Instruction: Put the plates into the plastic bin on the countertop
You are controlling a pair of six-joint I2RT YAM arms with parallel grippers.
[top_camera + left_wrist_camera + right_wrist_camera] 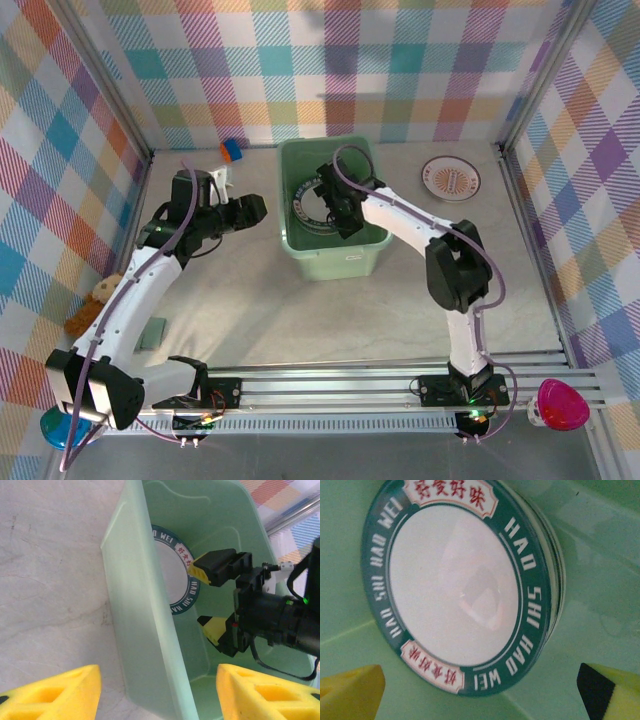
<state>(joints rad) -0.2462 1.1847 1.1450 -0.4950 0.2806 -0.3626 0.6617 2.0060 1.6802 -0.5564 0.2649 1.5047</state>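
I should keep moving out until my right gripper's fingers reach the red-patterned plate's edge (472, 192), as the stacked plates (312, 206) lie flat in the bin, clear of those fingers.
The pale green plastic bin (352, 258) stands mid-countertop (260, 310). A stack of teal-rimmed plates (307, 208) lies inside it; the top plate (455, 582) carries white lettering and red characters, and it also shows past the bin wall (145, 630) as a plate (172, 567). My right gripper (338, 207) hangs open inside the bin just over the stack, with nothing between its fingers (351, 690). My left gripper (250, 210) is open and empty just left of the bin, facing its wall. One more plate (450, 178), with a red pattern, lies at the back right.
A blue-and-orange object (232, 150) sits by the back wall. A green pad (152, 333) and a brown toy (95, 300) lie at the left. A pink bowl (560, 405) and a blue bowl (60, 430) rest beyond the front rails (400, 385).
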